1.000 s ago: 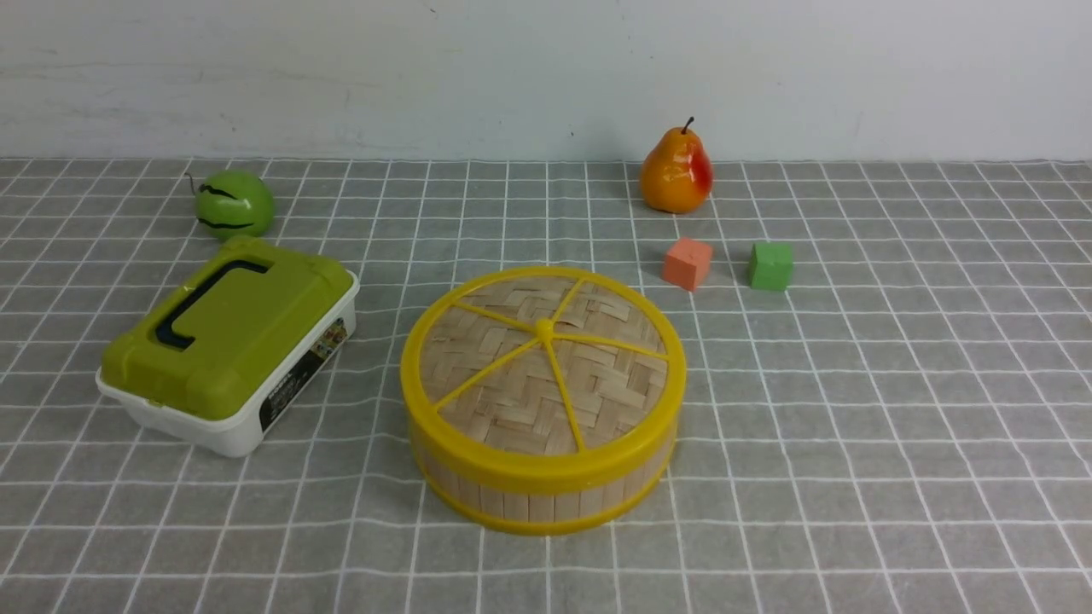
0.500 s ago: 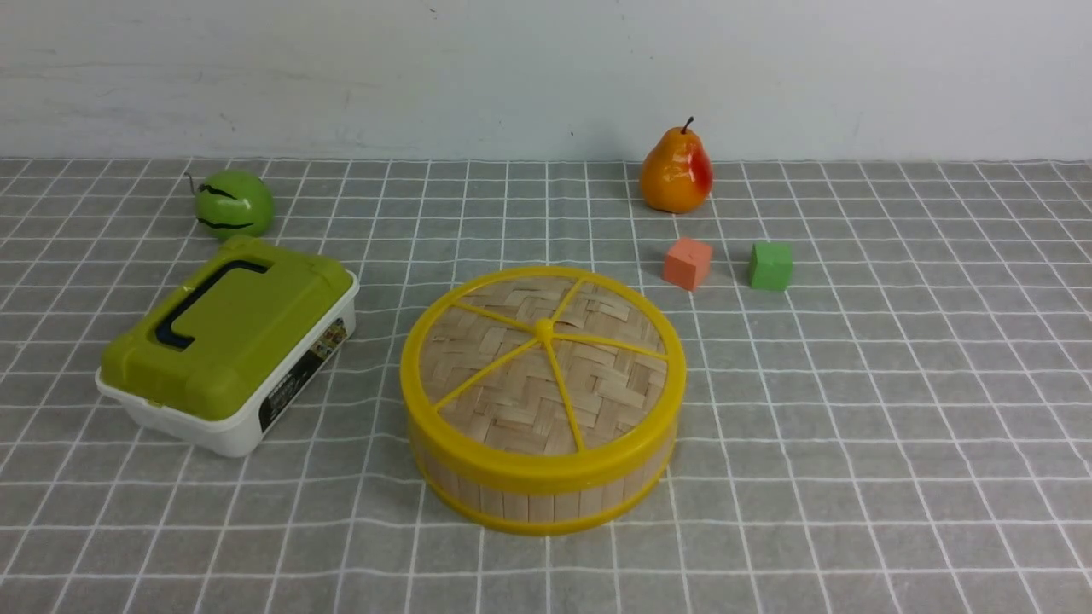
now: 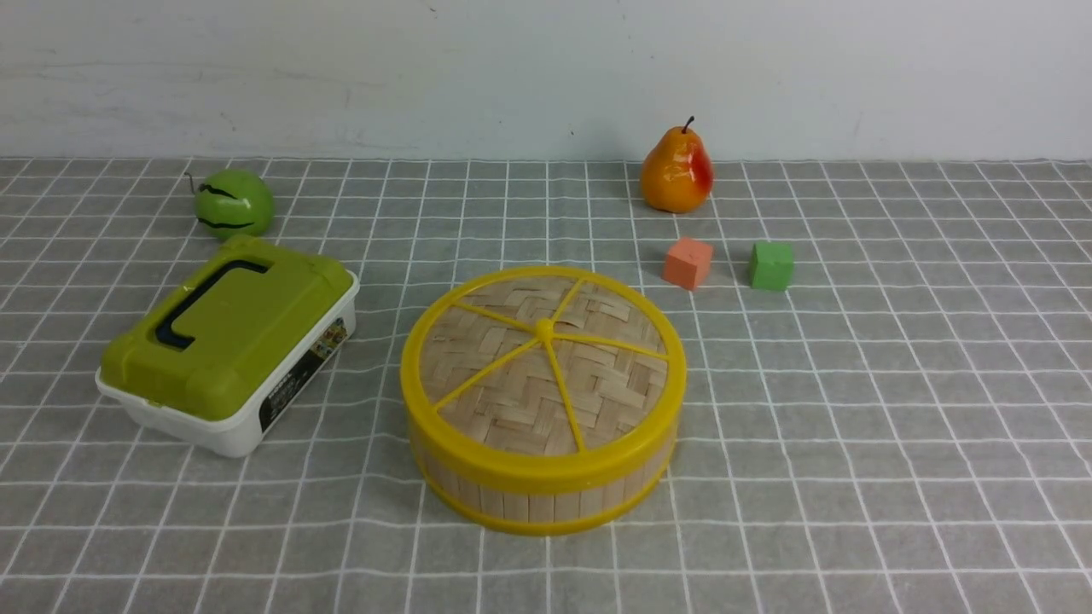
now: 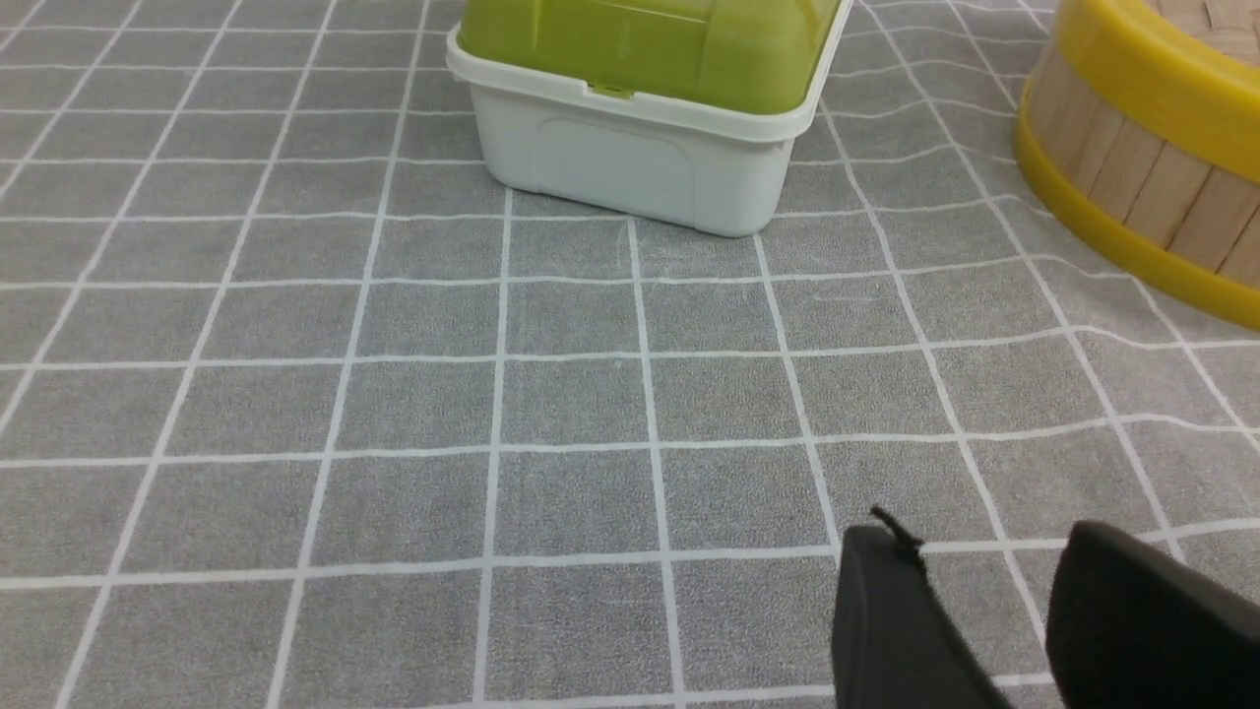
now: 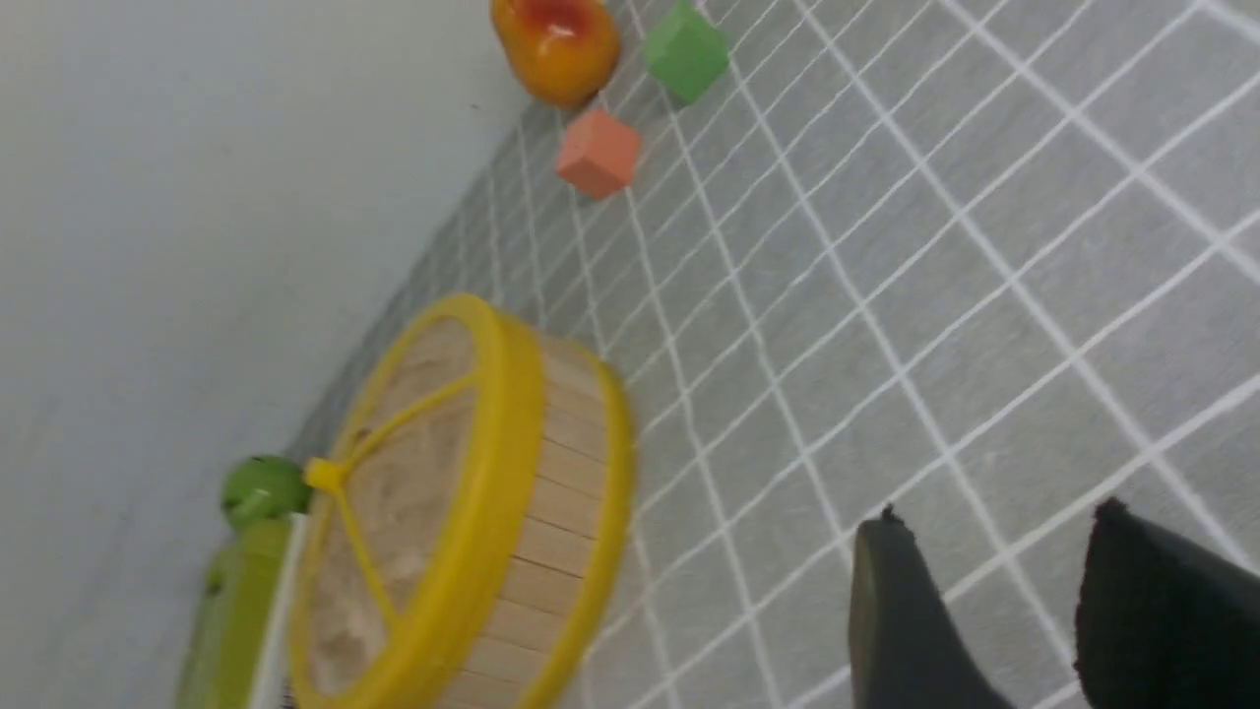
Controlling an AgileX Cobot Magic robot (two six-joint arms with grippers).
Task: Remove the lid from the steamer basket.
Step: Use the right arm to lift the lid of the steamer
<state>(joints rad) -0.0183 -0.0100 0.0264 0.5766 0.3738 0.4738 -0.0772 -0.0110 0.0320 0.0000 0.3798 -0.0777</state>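
Observation:
The lid's yellow rim [image 3: 548, 471] sits evenly over the basket's slat side, so the lid will come off and the basket will stay standing when the robot lifts the lid's knob.
The lid [image 3: 543, 367], woven tan bamboo with a yellow rim, spokes and central knob, sits closed on the steamer basket [image 3: 537, 499] in the middle of the table. The lid [image 5: 394, 512] and the basket's slat wall [image 5: 561, 512] also show in the right wrist view, and the basket's wall [image 4: 1142, 187] shows in the left wrist view. My left gripper [image 4: 984, 542] is open and empty over bare cloth, apart from the basket. My right gripper [image 5: 994, 522] is open and empty over bare cloth, apart from the basket. Neither gripper shows in the front view.
A white box with an olive-green lid [image 3: 226, 341] stands left of the basket. A green toy watermelon [image 3: 233, 203] lies behind it. A pear [image 3: 676, 170], an orange cube [image 3: 688, 263] and a green cube [image 3: 770, 265] stand at the back right. A wall rises behind.

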